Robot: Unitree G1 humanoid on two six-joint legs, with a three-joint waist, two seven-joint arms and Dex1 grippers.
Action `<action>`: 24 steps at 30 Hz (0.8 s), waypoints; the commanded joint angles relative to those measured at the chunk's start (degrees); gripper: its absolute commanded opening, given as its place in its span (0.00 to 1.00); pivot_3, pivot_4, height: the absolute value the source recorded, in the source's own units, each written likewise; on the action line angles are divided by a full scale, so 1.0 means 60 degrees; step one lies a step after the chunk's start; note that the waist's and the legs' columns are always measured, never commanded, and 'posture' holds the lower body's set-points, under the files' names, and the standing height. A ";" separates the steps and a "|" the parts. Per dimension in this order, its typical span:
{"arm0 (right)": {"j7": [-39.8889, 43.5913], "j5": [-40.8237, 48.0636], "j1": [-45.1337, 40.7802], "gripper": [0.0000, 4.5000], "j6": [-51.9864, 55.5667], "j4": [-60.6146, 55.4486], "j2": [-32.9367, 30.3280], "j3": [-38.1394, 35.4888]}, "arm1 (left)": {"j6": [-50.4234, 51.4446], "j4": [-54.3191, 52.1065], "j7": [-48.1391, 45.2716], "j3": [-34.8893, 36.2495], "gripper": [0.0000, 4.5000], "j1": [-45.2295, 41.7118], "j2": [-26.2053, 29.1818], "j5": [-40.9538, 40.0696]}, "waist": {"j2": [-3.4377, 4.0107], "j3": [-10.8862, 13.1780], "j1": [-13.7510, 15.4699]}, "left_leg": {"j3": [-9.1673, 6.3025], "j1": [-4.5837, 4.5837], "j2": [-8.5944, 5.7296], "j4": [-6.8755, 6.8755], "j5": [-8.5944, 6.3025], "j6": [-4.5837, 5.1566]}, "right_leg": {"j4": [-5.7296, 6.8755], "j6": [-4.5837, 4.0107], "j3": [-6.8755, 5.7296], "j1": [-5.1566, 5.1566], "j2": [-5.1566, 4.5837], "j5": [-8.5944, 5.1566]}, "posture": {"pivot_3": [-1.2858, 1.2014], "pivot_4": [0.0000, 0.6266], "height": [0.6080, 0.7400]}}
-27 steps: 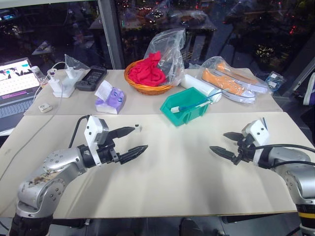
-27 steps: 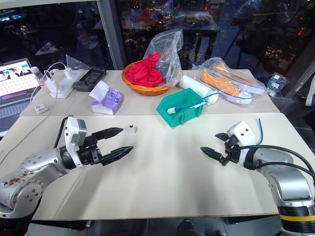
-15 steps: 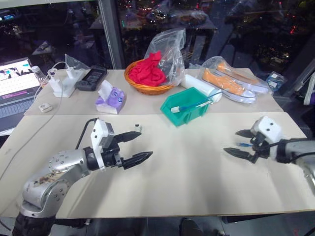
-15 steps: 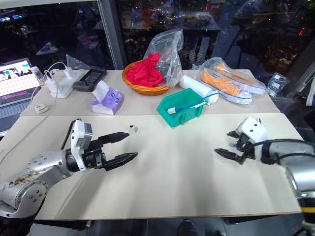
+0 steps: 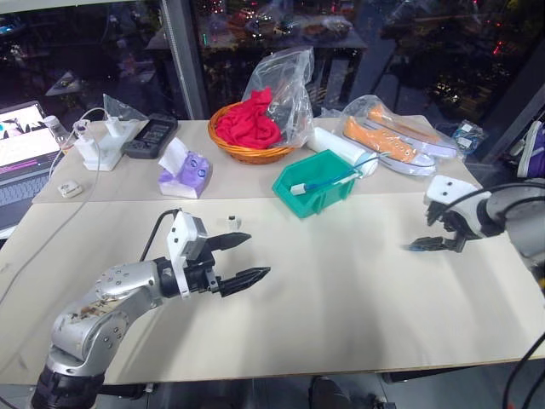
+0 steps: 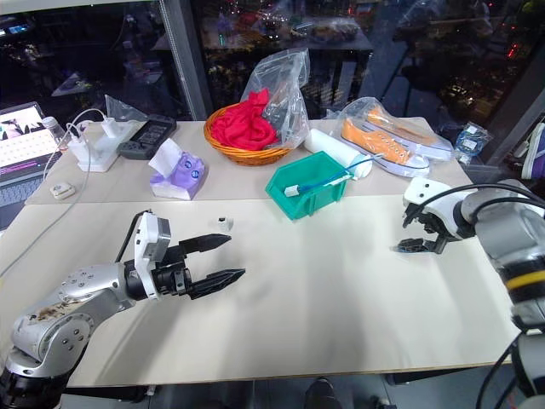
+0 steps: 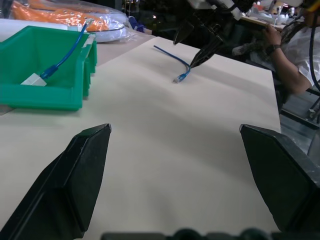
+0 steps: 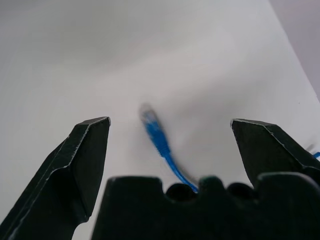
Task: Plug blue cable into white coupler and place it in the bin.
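Observation:
The blue cable's plug (image 8: 154,130) points forward between my right gripper's open fingers, so I should keep going down until they close on the blue cable (image 8: 173,166) behind its plug.
The blue cable (image 8: 161,142) lies flat on the table near its right edge, plug end (image 7: 178,78) toward the middle. My right gripper (image 5: 423,232) hangs open just above that plug end, one finger on each side. The tiny white coupler (image 5: 232,223) sits on the table left of centre. Just in front of it my left gripper (image 5: 258,255) stands open and empty, pointing level toward the right. The teal bin (image 5: 328,198) stands behind the centre and holds another blue cable with a white block on its end.
Along the back are an orange basket (image 5: 247,152) with red cloth, bagged orange shoes (image 5: 396,141), a white roll (image 5: 336,146), a purple tissue pack (image 5: 187,170), a charger block (image 5: 89,149) and a laptop (image 5: 21,158). A person (image 7: 287,55) sits beyond the table's right end.
My right arm has swung out to the right and tipped down over the blue cable. My left gripper has crept a little toward the centre. The camera has shifted too.

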 commanded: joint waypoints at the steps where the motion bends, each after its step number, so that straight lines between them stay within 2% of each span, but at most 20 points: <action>1: 0.0541 -0.0625 -0.0744 1.00 -0.0780 0.1207 0.0185 0.0289 | -0.0244 -0.0354 0.0029 0.0127 0.99 0.0069 -0.0056 -0.0057 | 0.0002 0.0001 0.0002 | -0.0002 0.0000 0.0000 0.0000 0.0000 0.0000 | -0.0001 0.0000 -0.0004 0.0000 0.0000 0.0000 | 0.52 0.24 0.91; 9: 0.1396 -0.1365 -0.1649 1.00 -0.1507 0.3404 0.1034 0.0772 | -0.0199 -0.0784 0.0481 0.0167 0.99 0.0455 -0.0305 -0.0099 | 0.0004 0.0002 -0.0147 | -0.0005 -0.0002 0.0002 -0.0001 0.0002 -0.0004 | -0.0002 0.0002 -0.0007 0.0001 0.0000 0.0001 | 0.52 0.24 0.91; 21: 0.1055 -0.2107 -0.2107 1.00 -0.2337 0.5712 0.1933 0.0815 | -0.0175 -0.1039 0.0883 0.0355 0.99 0.0692 -0.0410 -0.0209 | 0.0004 0.0001 -0.0354 | -0.0012 0.0005 0.0002 0.0000 0.0005 -0.0009 | 0.0008 0.0003 -0.0008 0.0013 0.0000 0.0002 | 0.52 0.24 0.91; 24: 0.1037 -0.2183 -0.2220 0.83 -0.2349 0.6053 0.2214 0.0785 | -0.0169 -0.1040 0.0906 0.0351 1.00 0.0690 -0.0419 -0.0204 | 0.0002 0.0000 -0.0456 | -0.0019 0.0010 0.0002 0.0000 0.0009 -0.0015 | 0.0010 0.0004 -0.0010 0.0026 0.0000 0.0002 | 0.52 0.24 0.91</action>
